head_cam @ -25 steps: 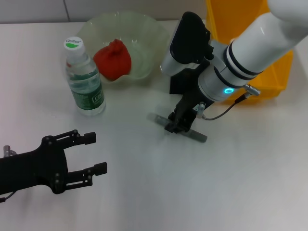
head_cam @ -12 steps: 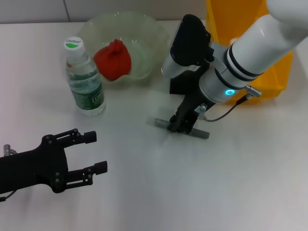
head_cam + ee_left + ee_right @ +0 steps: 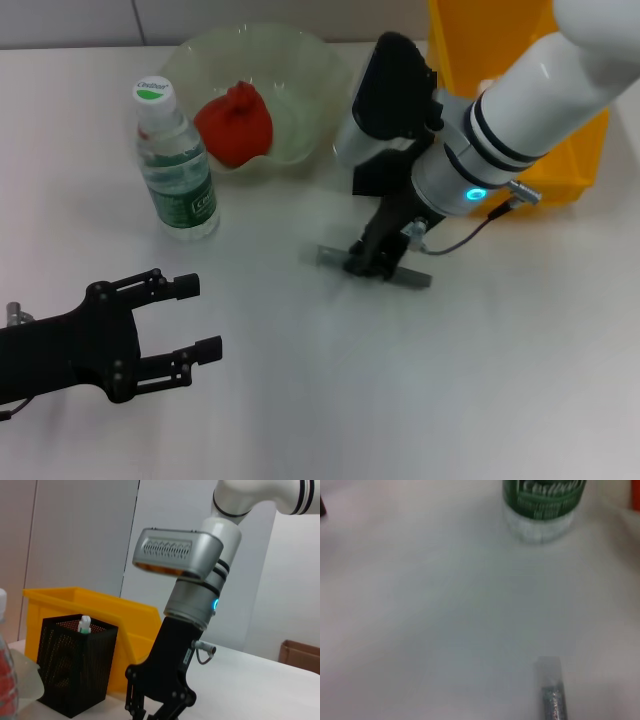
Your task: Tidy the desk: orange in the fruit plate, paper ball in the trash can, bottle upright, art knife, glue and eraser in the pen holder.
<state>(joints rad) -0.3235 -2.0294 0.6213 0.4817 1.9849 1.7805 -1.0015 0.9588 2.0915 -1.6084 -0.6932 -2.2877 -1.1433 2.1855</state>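
Note:
The art knife (image 3: 411,278) is lying flat across my right gripper's fingers. I should raise it and tip it upright before I lower it into the pen holder (image 3: 376,178).
My right gripper (image 3: 368,262) is down at the table and shut on the grey art knife (image 3: 405,277), which sticks out on both sides of the fingers. The knife's end also shows in the right wrist view (image 3: 551,690). The black mesh pen holder (image 3: 372,180) stands just behind, mostly hidden by the right arm; in the left wrist view (image 3: 75,665) a white and green stick stands in it. The orange (image 3: 235,122) lies in the pale fruit plate (image 3: 300,60). The bottle (image 3: 175,165) stands upright. My left gripper (image 3: 203,318) is open and empty at the front left.
A yellow bin (image 3: 565,160) stands at the back right, behind the right arm. The bottle's base (image 3: 542,505) shows in the right wrist view. The right gripper (image 3: 155,707) shows in the left wrist view beside the pen holder.
The art knife has turned a little flatter in the right gripper, which shifted slightly. The left arm has not moved.

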